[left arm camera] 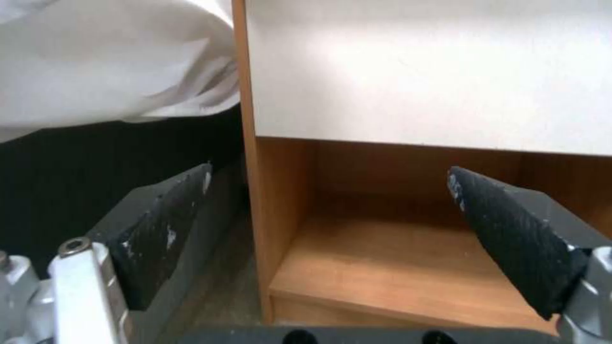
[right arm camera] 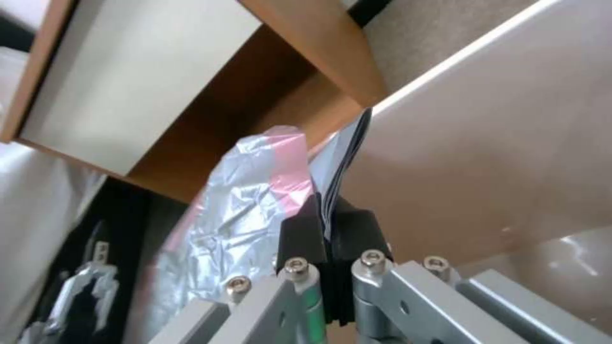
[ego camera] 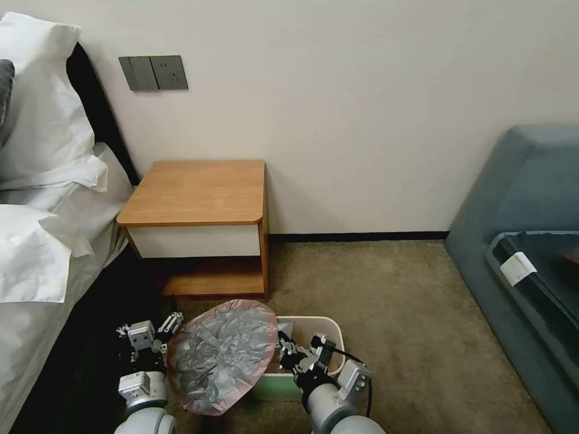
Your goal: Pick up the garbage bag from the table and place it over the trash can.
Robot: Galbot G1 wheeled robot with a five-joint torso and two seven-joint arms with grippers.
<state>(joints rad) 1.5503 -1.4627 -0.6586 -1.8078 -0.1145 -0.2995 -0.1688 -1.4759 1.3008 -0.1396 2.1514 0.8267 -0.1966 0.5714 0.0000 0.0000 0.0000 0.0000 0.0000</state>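
I expect the garbage bag [ego camera: 224,353] to fold over the trash can's edge when I pull it across, because the pink rim [ego camera: 217,407] is spread wide around loose, crinkled film.
The garbage bag [ego camera: 220,355], crinkled grey film with a pink rim, hangs spread open like a disc over the left end of the trash can [ego camera: 330,330]. My right gripper [ego camera: 286,351] is shut on the bag's right edge, just above the cream bin. In the right wrist view the fingertips [right arm camera: 306,229] pinch the film [right arm camera: 245,200] beside the bin's wall [right arm camera: 485,153]. My left gripper [ego camera: 149,327] stands open just left of the bag, holding nothing. Its open gripper [left arm camera: 328,169] faces the table's low shelf [left arm camera: 382,267]. The table [ego camera: 199,190] stands behind, its top bare.
A bed [ego camera: 42,241] with white pillows and a dark base runs along the left, close to my left arm. A blue-grey sofa [ego camera: 525,199] fills the right side. Open carpet [ego camera: 398,301] lies between the table, bin and sofa.
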